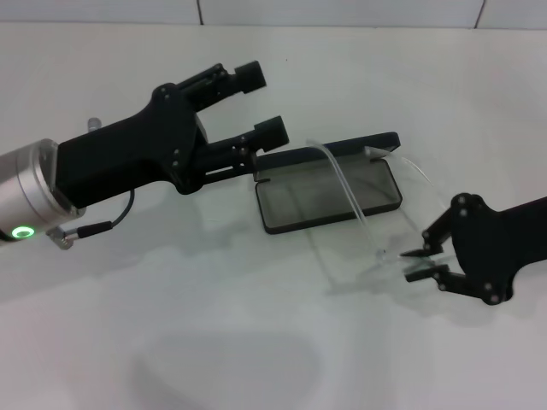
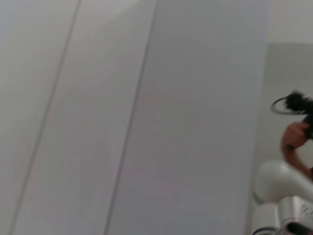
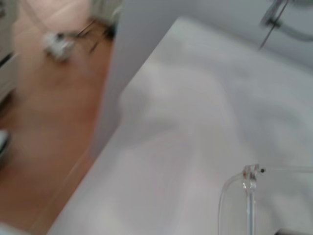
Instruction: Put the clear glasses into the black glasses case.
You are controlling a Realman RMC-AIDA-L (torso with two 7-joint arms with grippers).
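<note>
The glasses' clear arms [image 1: 345, 186] are open and stick out above the case. My right gripper should first move the arms between my left gripper's fingers [image 1: 248, 104] so they can be folded.
The black glasses case [image 1: 282, 224] lies open at the table's middle, grey lining up, its lid [image 1: 342, 143] raised behind. The clear glasses [image 1: 345, 190] hang tilted over the case's right half, with their clear arms reaching across it toward the lid. My right gripper [image 1: 414, 263] is shut on the glasses' near edge, to the right of and in front of the case. A hinge and one arm of the glasses [image 3: 251, 174] show in the right wrist view. My left gripper [image 1: 263, 102] is open, hovering by the case's left end and holding nothing.
The white table [image 1: 214, 342] stretches all around the case. A tiled wall edge [image 1: 342, 13] runs along the back. The right wrist view shows the table's edge [image 3: 117, 122] with brown floor beyond. In the left wrist view there is only a wall, a distant person [image 2: 293, 142] and part of a white-and-silver robot arm.
</note>
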